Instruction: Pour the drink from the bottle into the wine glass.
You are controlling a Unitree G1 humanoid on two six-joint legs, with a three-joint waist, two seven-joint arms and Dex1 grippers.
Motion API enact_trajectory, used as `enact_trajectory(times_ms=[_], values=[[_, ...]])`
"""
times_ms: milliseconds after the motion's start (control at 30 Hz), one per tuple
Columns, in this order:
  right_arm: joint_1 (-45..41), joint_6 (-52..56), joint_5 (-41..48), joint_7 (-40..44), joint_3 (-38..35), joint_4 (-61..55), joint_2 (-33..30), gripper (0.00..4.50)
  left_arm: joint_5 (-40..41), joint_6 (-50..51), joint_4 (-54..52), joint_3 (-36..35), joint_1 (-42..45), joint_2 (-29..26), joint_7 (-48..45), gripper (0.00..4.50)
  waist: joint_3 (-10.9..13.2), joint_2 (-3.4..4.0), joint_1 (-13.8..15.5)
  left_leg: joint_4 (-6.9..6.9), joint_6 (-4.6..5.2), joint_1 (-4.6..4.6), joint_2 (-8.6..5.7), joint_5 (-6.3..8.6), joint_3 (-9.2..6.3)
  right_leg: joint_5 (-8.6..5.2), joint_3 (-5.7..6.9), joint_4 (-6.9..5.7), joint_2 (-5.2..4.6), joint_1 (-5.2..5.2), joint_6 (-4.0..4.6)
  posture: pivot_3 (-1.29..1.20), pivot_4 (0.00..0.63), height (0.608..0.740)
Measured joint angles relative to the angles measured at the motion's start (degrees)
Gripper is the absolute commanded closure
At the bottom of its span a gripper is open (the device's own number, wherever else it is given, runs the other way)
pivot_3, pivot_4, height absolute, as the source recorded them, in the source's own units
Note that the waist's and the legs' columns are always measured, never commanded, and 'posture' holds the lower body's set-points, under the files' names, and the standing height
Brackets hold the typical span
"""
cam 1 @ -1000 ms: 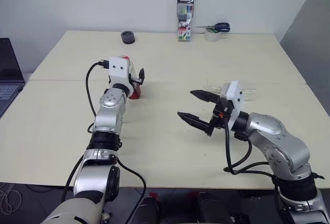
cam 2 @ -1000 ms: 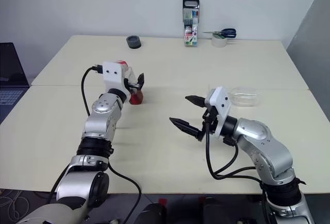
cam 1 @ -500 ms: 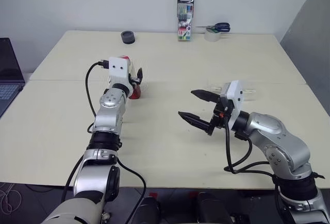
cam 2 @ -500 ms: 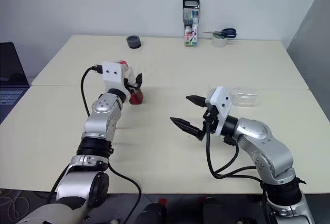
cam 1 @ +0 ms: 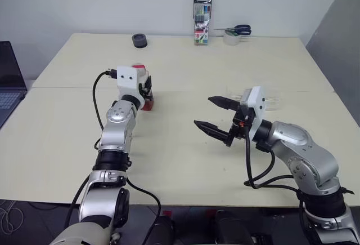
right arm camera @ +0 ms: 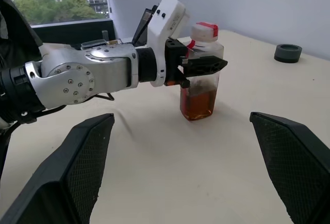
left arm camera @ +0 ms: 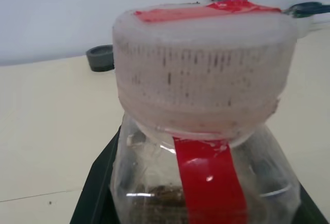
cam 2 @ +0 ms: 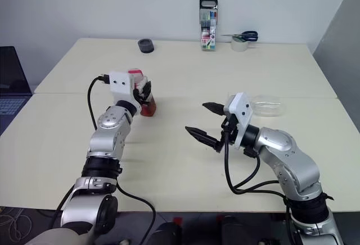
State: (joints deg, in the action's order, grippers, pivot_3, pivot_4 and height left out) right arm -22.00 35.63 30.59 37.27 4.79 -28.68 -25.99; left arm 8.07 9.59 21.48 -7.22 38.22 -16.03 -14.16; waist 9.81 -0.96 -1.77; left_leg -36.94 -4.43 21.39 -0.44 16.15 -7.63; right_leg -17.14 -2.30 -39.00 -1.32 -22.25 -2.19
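My right gripper is far from where the capped bottle (cam 1: 140, 68) stands, so my left gripper should move it to the middle (cam 1: 197, 111) for my right gripper to turn the cap.
The small clear bottle (right arm camera: 201, 80) with a red-and-white cap stands upright on the table's left half. The reddish-brown drink (right arm camera: 198, 104) fills its lower part. My left gripper (right arm camera: 203, 65) is shut on the bottle just below the cap, and its black fingers (left arm camera: 100, 183) show on both sides of the neck. My right gripper (cam 1: 202, 112) hovers open over the middle of the table and points toward the bottle, well apart from it. Behind its wrist the clear wine glass (cam 2: 265, 105) seems to lie on its side, partly hidden.
An upright marker-pen case (cam 1: 202, 11) stands at the far edge. Scissors on a tape roll (cam 1: 232, 33) sit to its right and a black round lid (cam 1: 139, 40) to its left. A laptop (cam 1: 8, 81) lies beyond the table's left edge.
My left gripper's fingers were wide open around the bottle and have shut on it. The right arm and the glass have not moved.
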Motion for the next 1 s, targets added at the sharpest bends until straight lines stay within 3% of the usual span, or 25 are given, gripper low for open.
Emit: enact_trajectory(times_ms=[333,500,700,1000], values=[[1.2,6.5,3.7,-5.3,-4.9,-6.9,-2.3,0.00,10.9,5.0,-9.8,9.5,-2.7,-0.5,-29.9,2.78,0.0,-0.01,0.0,-0.03,0.01,0.12,0.00,0.00,-0.06,0.00,0.08,0.01,0.02,-0.05,0.00,0.00,0.150,0.740],[-2.0,13.6,3.4,-14.6,-3.4,-8.7,0.7,0.00,11.0,3.2,-6.3,14.8,1.8,-2.4,-44.7,2.78,0.0,0.03,-0.3,-0.02,0.05,0.07,0.04,0.01,-0.02,0.00,0.04,-0.06,0.12,-0.06,0.00,0.00,0.150,0.740],[-6.3,15.5,0.0,-20.0,-0.4,-8.6,3.2,0.00,9.7,-0.9,-0.9,16.2,5.4,-2.1,-51.7,2.78,0.0,0.02,-0.3,0.00,0.06,0.11,0.02,0.02,-0.01,0.00,0.01,0.02,0.10,-0.09,0.01,0.00,0.150,0.740],[-6.5,15.4,-3.0,-22.7,1.3,-6.6,6.9,0.00,8.8,-1.9,0.3,16.4,5.4,-1.6,-54.2,2.78,0.0,0.03,-0.3,-0.05,0.06,0.42,0.01,0.01,-0.06,0.00,0.04,-0.05,0.06,-0.40,0.01,0.00,0.150,0.740]])
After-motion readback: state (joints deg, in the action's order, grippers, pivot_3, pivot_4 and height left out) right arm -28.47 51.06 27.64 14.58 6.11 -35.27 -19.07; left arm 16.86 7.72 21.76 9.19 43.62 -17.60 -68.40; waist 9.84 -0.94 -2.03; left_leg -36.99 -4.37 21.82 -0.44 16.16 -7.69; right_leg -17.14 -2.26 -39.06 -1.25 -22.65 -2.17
